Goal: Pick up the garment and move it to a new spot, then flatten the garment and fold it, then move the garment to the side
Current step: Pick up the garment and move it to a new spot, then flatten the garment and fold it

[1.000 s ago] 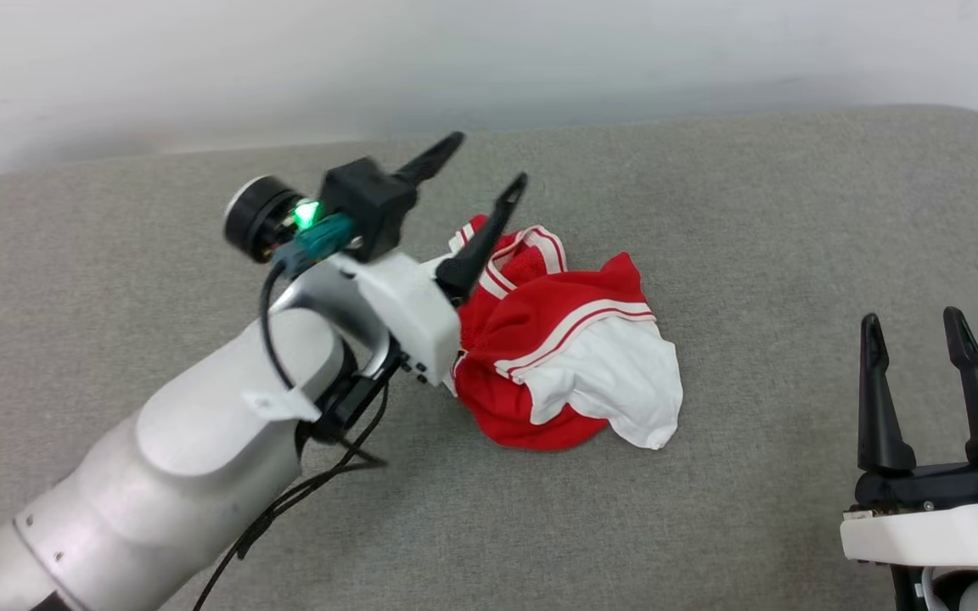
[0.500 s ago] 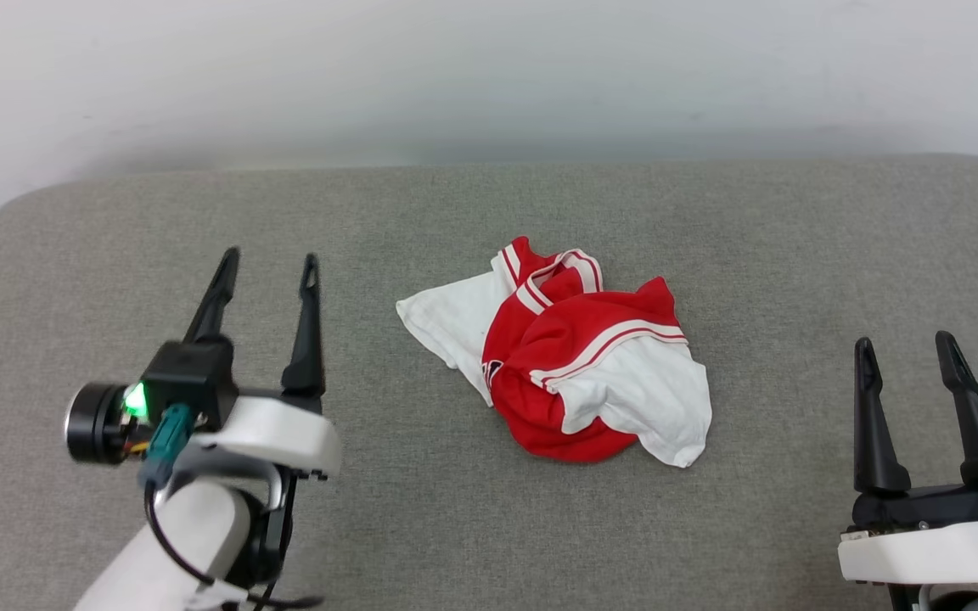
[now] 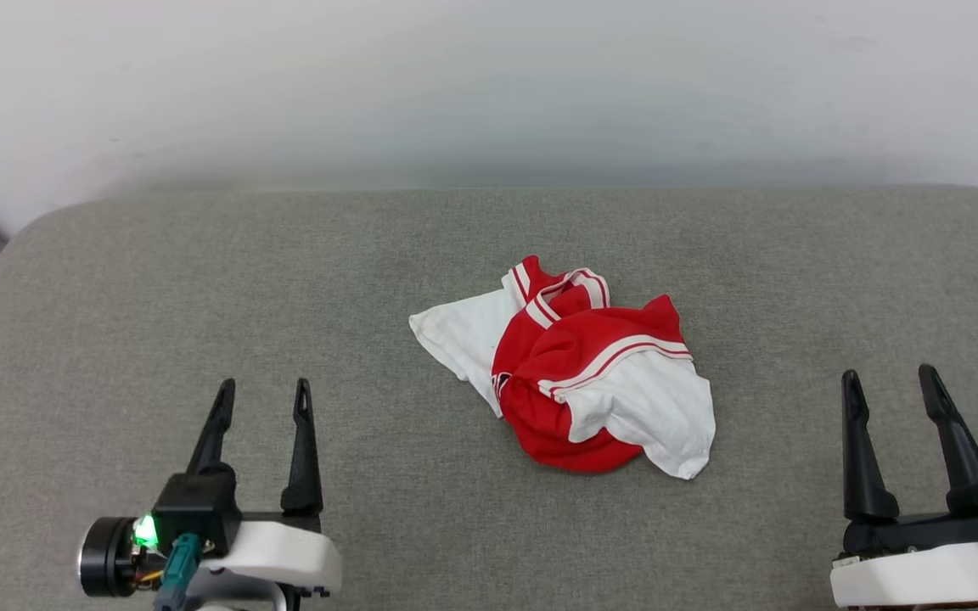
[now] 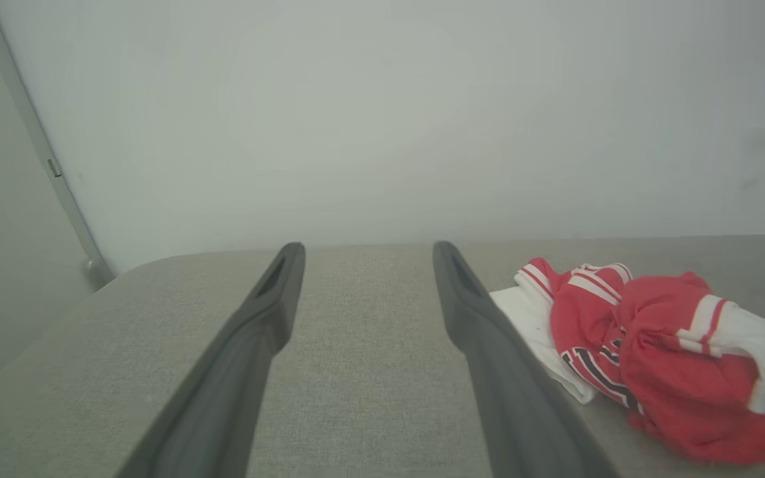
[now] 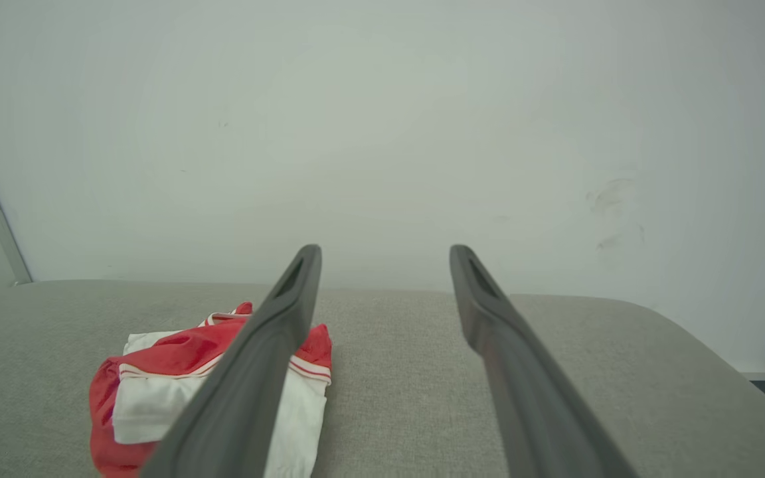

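My gripper will lift the garment [image 3: 598,356], which will then spread out into a long red body with lettering across its front, because black letters [image 3: 501,383] run into a fold.
The garment [image 3: 574,373], a red shirt with white sleeves and red-white striped trim, lies crumpled in a heap near the middle of the grey cushioned surface [image 3: 200,280]. Black letters show on a fold in the left wrist view, where the garment [image 4: 648,358] sits to the right of the fingers. My left gripper [image 3: 264,392] stands open at the lower left, well apart from the garment, nothing between its fingers. My right gripper [image 3: 888,380] is open at the lower right, also clear of it. In the right wrist view the garment [image 5: 176,385] lies left, partly behind a finger.
A pale wall [image 3: 489,85] runs close behind the surface's far edge. The surface's corners are rounded at the far left [image 3: 39,229] and far right. Bare grey fabric surrounds the garment on all sides.
My left arm has drawn back from over the garment to the lower left, jaws still open. The garment stays as a heap. The head camera has shifted, showing more of the wall.
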{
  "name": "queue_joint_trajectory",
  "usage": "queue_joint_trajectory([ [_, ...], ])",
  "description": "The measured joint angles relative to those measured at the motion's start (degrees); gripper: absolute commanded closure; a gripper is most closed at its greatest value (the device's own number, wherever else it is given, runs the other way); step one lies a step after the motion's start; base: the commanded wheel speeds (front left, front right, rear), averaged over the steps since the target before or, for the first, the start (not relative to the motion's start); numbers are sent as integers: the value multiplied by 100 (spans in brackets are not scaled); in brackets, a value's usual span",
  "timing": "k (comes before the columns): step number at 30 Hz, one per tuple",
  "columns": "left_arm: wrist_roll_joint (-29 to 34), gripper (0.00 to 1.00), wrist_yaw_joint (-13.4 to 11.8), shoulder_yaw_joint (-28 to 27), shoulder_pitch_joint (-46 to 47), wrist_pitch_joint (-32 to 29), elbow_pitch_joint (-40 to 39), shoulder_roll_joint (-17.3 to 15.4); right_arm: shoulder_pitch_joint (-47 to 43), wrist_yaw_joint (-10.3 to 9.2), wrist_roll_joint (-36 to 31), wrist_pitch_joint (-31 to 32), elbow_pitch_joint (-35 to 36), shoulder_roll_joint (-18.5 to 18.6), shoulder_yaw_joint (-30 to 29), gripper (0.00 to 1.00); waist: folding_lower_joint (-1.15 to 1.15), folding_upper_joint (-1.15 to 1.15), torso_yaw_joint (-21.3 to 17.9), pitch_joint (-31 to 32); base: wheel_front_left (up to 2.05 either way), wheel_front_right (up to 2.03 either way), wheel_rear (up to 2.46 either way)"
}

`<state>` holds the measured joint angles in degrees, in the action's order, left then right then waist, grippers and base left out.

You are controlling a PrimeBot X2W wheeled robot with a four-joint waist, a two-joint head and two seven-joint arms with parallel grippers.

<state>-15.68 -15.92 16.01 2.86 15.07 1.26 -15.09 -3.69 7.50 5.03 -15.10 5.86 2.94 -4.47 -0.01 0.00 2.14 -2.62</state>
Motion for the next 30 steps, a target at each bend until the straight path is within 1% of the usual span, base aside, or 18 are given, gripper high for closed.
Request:
queue_joint_trajectory([
  [7, 471, 0, 443, -426, -313, 0, 89, 490, -125, 0, 169, 0, -153, 1, 41, 0, 1, 0, 10, 66, 0, 0, 0],
  [11, 664, 0, 634, -676, -465, 0, 114, 688, -219, 0, 267, 0, -246, 1, 73, 0, 0, 0, 5, 116, 0, 0, 0],
  [18, 934, 0, 931, -966, -579, 0, 136, 890, -333, 0, 359, 0, -335, 1, 126, 0, 1, 0, 15, 159, 0, 0, 0],
  [26, 1071, 0, 1139, -1173, -621, 0, 159, 1051, -342, 0, 385, 0, -354, 1, 113, 0, 1, 0, 27, 166, 0, 0, 0],
  [30, 1109, 0, 1198, -1259, -625, 0, 169, 1101, -300, 0, 320, 0, -253, 0, 83, 0, 0, 0, 38, 170, 0, 0, 0],
])
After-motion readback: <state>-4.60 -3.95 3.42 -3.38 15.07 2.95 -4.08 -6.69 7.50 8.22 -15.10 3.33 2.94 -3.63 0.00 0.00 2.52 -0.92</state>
